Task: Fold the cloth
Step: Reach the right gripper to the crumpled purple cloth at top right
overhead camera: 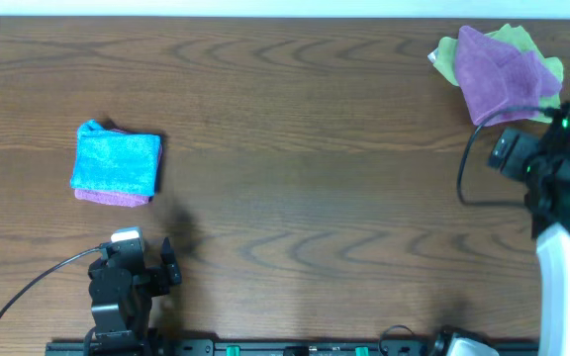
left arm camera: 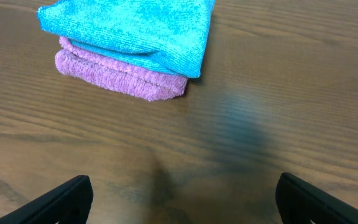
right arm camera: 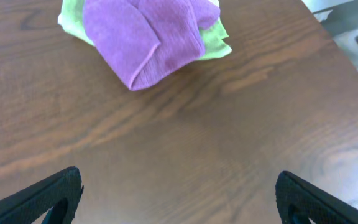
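Note:
The purple cloth (overhead camera: 495, 74) rests on top of the green cloth, so my right gripper should now stretch forward until its open fingers straddle the purple fold (right arm camera: 146, 61), then close.
A folded blue cloth (overhead camera: 117, 161) lies on a folded pink cloth (overhead camera: 117, 198) at the left of the table; both show in the left wrist view, blue (left arm camera: 129, 28) over pink (left arm camera: 120, 78). An unfolded purple cloth (overhead camera: 503, 74) lies crumpled on a green cloth (overhead camera: 513, 40) at the far right; the right wrist view shows purple (right arm camera: 145, 37) on green (right arm camera: 213, 40). My left gripper (left arm camera: 182, 199) is open and empty, just in front of the folded stack. My right gripper (right arm camera: 176, 196) is open and empty, in front of the purple cloth.
The brown wooden table (overhead camera: 305, 158) stretches between the two piles. Its right edge shows in the right wrist view (right arm camera: 344, 43). A black cable (overhead camera: 468, 158) loops beside the right arm.

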